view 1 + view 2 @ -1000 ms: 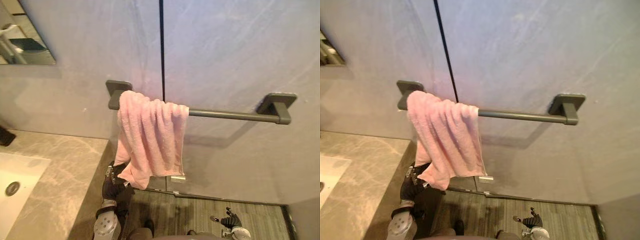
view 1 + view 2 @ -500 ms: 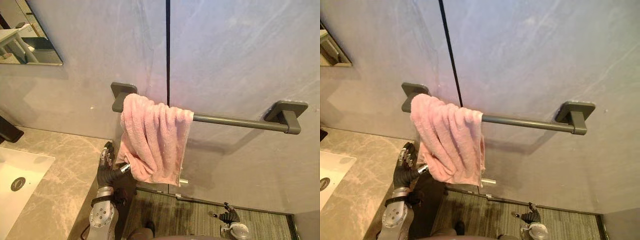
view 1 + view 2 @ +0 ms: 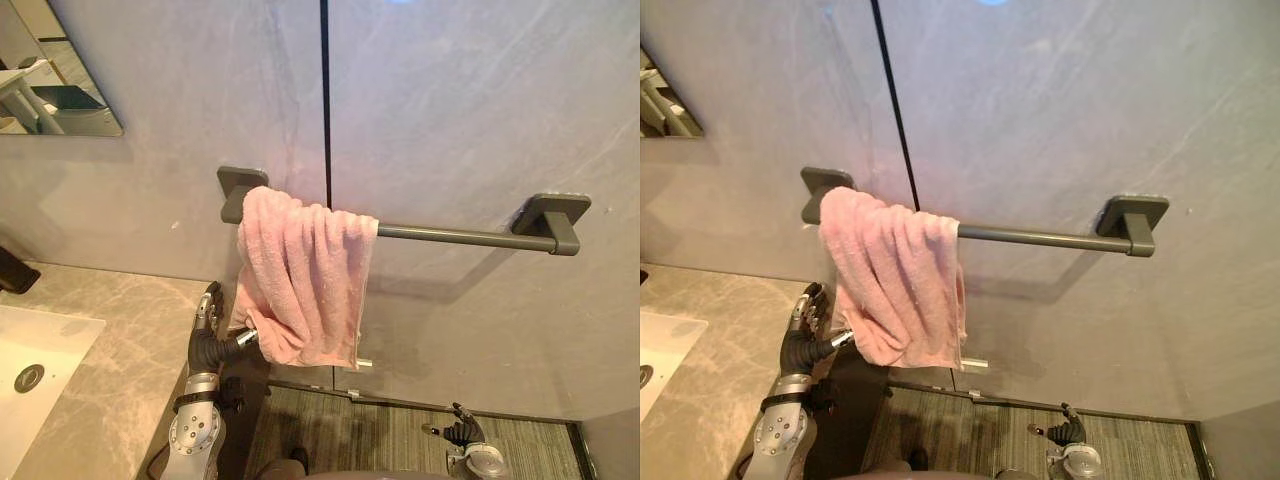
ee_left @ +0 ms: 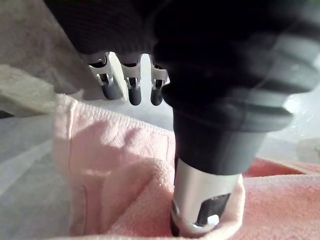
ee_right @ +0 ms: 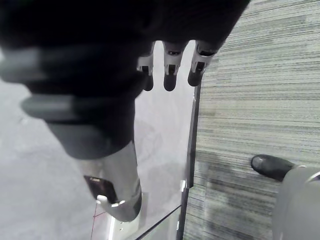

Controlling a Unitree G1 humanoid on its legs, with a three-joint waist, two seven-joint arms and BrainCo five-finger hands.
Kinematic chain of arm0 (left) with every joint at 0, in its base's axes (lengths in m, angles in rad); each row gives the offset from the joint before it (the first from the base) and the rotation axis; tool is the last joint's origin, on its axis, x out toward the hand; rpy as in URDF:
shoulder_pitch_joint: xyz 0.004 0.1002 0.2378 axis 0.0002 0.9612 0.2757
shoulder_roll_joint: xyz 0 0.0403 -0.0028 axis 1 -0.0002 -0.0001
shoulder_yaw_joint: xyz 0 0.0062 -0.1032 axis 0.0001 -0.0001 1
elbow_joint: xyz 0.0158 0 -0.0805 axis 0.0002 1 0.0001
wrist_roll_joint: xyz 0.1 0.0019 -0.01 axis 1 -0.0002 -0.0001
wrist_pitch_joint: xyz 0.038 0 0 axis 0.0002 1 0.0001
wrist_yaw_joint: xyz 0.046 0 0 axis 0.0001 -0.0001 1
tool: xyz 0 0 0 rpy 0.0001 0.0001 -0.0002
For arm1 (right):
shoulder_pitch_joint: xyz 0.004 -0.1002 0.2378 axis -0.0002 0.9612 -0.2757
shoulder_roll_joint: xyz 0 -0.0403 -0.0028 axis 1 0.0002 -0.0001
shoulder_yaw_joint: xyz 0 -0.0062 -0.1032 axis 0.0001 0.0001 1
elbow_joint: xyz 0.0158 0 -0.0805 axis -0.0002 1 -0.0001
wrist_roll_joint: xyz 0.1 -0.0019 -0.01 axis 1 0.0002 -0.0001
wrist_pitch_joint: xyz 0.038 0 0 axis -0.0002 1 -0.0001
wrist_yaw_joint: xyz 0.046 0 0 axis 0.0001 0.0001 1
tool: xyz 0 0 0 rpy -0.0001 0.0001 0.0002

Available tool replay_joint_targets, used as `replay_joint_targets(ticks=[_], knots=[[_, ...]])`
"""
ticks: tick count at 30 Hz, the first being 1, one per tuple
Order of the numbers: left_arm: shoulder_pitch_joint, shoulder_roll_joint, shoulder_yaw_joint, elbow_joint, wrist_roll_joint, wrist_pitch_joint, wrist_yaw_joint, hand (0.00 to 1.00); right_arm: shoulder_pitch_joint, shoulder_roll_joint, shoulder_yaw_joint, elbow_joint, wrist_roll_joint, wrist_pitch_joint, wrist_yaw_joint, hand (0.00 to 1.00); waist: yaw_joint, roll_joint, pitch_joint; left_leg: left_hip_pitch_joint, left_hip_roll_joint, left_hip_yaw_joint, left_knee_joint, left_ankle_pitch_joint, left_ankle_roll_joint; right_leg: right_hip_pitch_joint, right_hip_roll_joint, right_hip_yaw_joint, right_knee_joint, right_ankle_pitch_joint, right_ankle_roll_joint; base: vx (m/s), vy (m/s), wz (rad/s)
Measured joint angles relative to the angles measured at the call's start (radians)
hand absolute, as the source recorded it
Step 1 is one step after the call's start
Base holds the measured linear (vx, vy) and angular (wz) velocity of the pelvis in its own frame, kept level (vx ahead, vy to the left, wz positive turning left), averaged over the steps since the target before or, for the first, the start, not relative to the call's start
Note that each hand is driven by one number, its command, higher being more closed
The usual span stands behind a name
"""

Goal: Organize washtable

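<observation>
My gripper will spread the pink towel [image 3: 335, 310] wide along the bar when I pull the towel sideways, because deep folds [image 3: 300, 240] bunch it up over the bar.
A pink towel [image 3: 305, 275] hangs bunched over the left end of a dark grey wall bar [image 3: 450, 235]. My left hand [image 3: 208, 335] is raised beside the towel's lower left part, with its fingers [image 4: 131, 89] straight and open. Its thumb [image 4: 202, 200] pokes sideways into a fold of the towel [image 4: 125, 185] and pushes the lower corner up. My right hand [image 3: 462, 435] hangs low over the floor at the bottom right, open and holding nothing, as the right wrist view shows with its fingers [image 5: 170, 75] relaxed.
A marble counter [image 3: 120, 370] with a white sink [image 3: 35, 350] lies at the left, with a black tap [image 3: 12, 272] at its back. A mirror [image 3: 60, 95] hangs above it. A dark seam [image 3: 325, 100] runs down the grey wall. Striped grey floor [image 3: 400, 440] lies below.
My left hand rose from under the towel's lower edge to its left side, and the towel's lower corner is now pushed up and bunched. The camera shifted slightly. The right hand stayed low.
</observation>
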Motion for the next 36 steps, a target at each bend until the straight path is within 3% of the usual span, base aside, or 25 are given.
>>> replay_joint_targets(ticks=[17,36], knots=[[-0.004,0.026,0.007,-0.156,-0.028,-0.026,0.0,0.0,-0.016,-0.002,0.003,0.007,-0.001,0.004,0.0,0.0,0.002,0.016,-0.013,0.013,0.001,0.0,-0.017,0.0,0.001,0.019,0.007,0.003,-0.036,0.022,-0.004,0.0,-0.003,-0.01],[-0.004,0.024,-0.003,-0.128,-0.019,-0.026,-0.019,0.0,-0.032,-0.003,0.007,0.009,-0.001,0.005,0.0,0.0,0.001,0.003,-0.017,0.04,0.0,0.008,-0.044,0.001,0.001,0.038,0.009,0.012,-0.053,0.022,-0.004,0.0,-0.006,0.0]])
